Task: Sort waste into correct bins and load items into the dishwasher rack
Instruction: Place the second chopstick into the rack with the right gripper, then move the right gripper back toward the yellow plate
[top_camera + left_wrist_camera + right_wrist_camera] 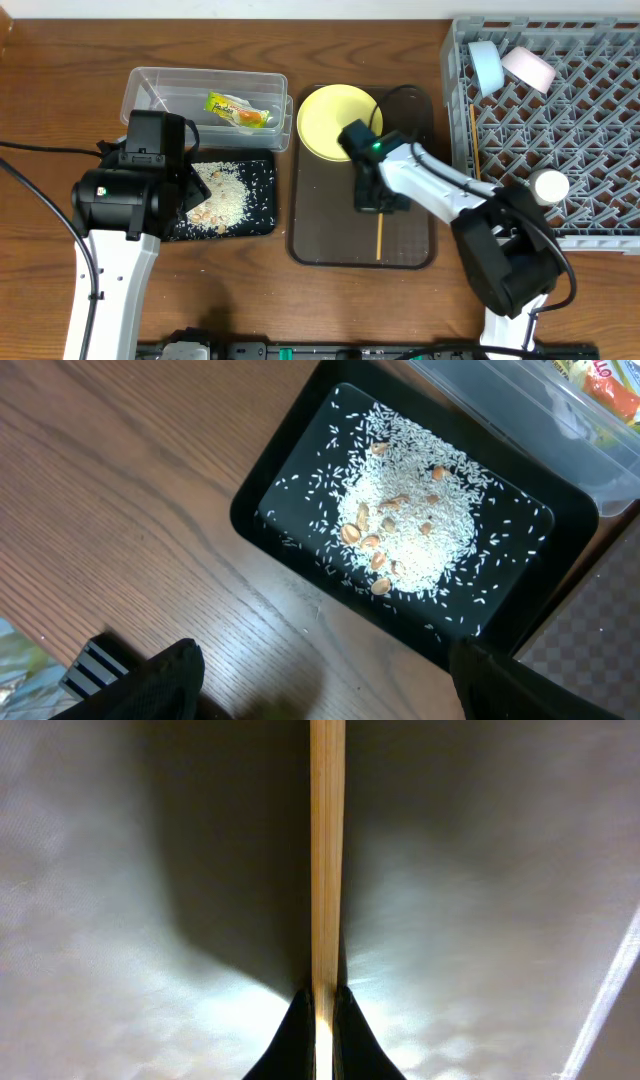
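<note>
The held chopstick (379, 238) is parallel to the chopstick in the grey rack (474, 142), so my right gripper should go on over the rack's near side before it lets go of the held chopstick alongside the other one.
My right gripper (325, 1015) is shut on a thin wooden chopstick (326, 850), which runs straight up between its fingers. Overhead, that gripper (377, 203) is low over the dark brown serving tray (320, 220), with the chopstick (380, 240) sticking out toward the front. The yellow plate (338, 122) rests on the tray's far end. My left gripper (325, 690) is open above bare wood beside the black tray (300, 470), which holds rice scraps (405, 535). The green-and-yellow wrapper (240, 110) lies in the clear tub (160, 85). The grey rack (590, 140) holds a light blue bowl (487, 65), a pink bowl (528, 68), a white cup (550, 185) and another chopstick (474, 140).
The clear tub's corner (520, 410) borders the black tray's far side. The rack stands right of the serving tray, its near wall close to my right arm. Cables trail over the wood at the left.
</note>
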Action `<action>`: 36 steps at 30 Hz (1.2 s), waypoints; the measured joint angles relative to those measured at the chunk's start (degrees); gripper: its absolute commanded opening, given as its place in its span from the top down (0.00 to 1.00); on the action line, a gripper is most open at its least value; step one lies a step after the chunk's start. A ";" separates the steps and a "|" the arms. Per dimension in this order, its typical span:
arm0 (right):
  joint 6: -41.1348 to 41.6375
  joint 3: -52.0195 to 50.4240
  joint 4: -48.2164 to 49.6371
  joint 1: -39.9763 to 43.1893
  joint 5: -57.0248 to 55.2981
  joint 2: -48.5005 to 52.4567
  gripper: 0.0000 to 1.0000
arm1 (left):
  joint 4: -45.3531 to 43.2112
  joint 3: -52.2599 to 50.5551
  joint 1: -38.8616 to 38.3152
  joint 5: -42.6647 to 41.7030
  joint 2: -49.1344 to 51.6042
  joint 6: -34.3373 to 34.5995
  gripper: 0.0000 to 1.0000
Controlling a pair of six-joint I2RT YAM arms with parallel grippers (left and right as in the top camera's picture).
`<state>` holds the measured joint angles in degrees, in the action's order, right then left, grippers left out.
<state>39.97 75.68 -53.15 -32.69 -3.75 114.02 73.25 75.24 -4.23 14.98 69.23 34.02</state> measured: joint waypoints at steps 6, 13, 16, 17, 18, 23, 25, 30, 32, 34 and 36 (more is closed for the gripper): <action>-9.73 -0.04 0.72 8.76 2.12 -9.07 0.99 | 0.02 0.00 0.02 0.02 0.00 0.00 0.19; -23.04 0.02 -2.75 20.81 4.24 -21.24 0.99 | 0.00 0.00 0.00 0.02 0.00 0.00 0.18; -28.39 0.02 -3.78 25.79 4.26 -21.81 0.99 | 0.02 0.00 0.00 0.02 0.00 0.00 0.18; -30.10 0.02 -4.09 27.41 4.24 -21.59 0.99 | 0.00 0.00 0.00 0.02 0.00 0.00 0.18; -31.69 0.02 -4.22 28.98 4.26 -21.33 0.99 | 0.00 0.00 0.00 0.02 0.00 0.00 0.19; -37.79 0.02 -2.73 32.65 4.94 -19.69 0.99 | 0.02 0.00 0.00 0.02 0.00 0.00 0.19; -39.15 0.02 -1.77 32.89 5.31 -18.69 0.93 | 0.00 0.00 0.00 0.02 0.00 0.00 0.19; -41.33 0.00 1.20 32.89 5.81 -16.87 0.52 | 0.00 0.00 0.00 0.02 0.00 0.00 0.19; -41.72 0.26 1.86 32.83 6.01 -16.92 0.52 | 0.00 0.00 0.00 0.02 0.00 0.00 0.18; -41.68 0.87 1.97 32.59 6.16 -16.90 0.51 | 0.00 0.00 0.00 0.02 0.00 0.00 0.19; -41.51 2.25 2.03 31.98 6.40 -16.90 0.50 | 0.00 0.00 0.00 0.02 0.00 0.00 0.19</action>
<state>-1.54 77.93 -51.11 -0.71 2.66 97.12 73.25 75.24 -4.23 15.00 69.23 34.02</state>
